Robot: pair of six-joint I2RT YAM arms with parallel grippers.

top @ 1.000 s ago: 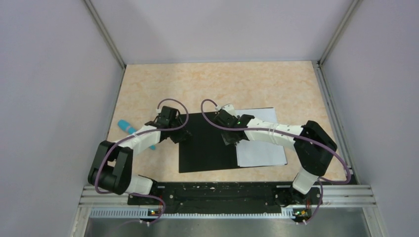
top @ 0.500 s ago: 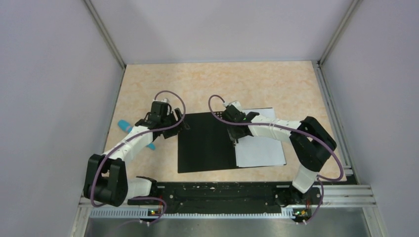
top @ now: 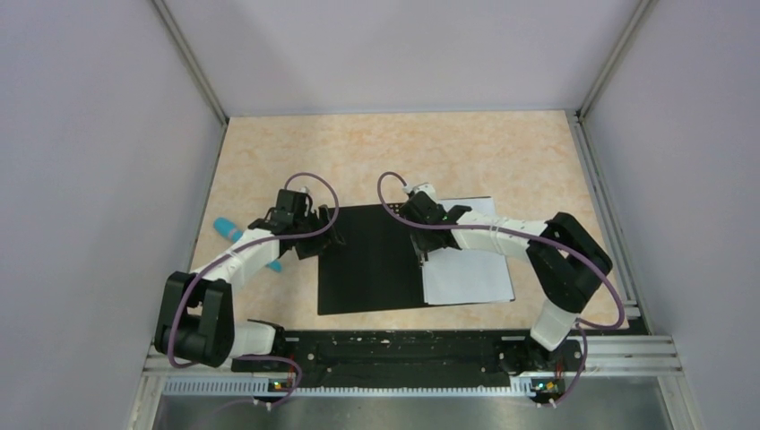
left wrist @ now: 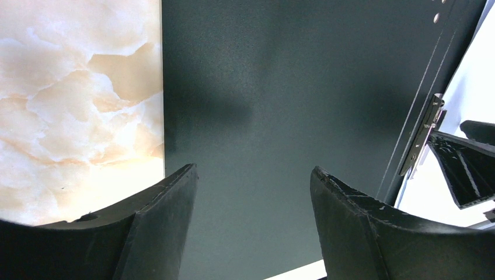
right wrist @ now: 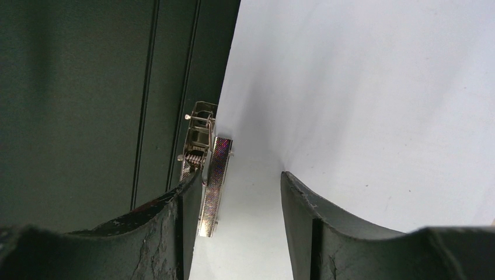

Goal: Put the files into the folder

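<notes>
The files are too far under my right gripper's fingers, so next my right gripper moves toward the black flap and pinches the clip next to its spring.
The folder lies open and flat in the middle of the table, matte black inside up. The files, white sheets, lie on its right half, with their left edge at the metal spine clip. My left gripper is open and empty, just above the black left flap near its left edge. My right gripper is open over the files. Its left finger is against the clip and its right finger is over the paper. The clip also shows in the left wrist view.
A long, thick light blue object lies left of the folder, partly under the left arm. The marble tabletop extends behind the folder. Grey walls enclose the left, right and back. A metal rail with the arm bases runs along the near edge.
The left gripper drew back left, then returned over the flap's left edge. The right gripper moved slightly along the spine towards the far side. The folder and sheets shifted a little left.
</notes>
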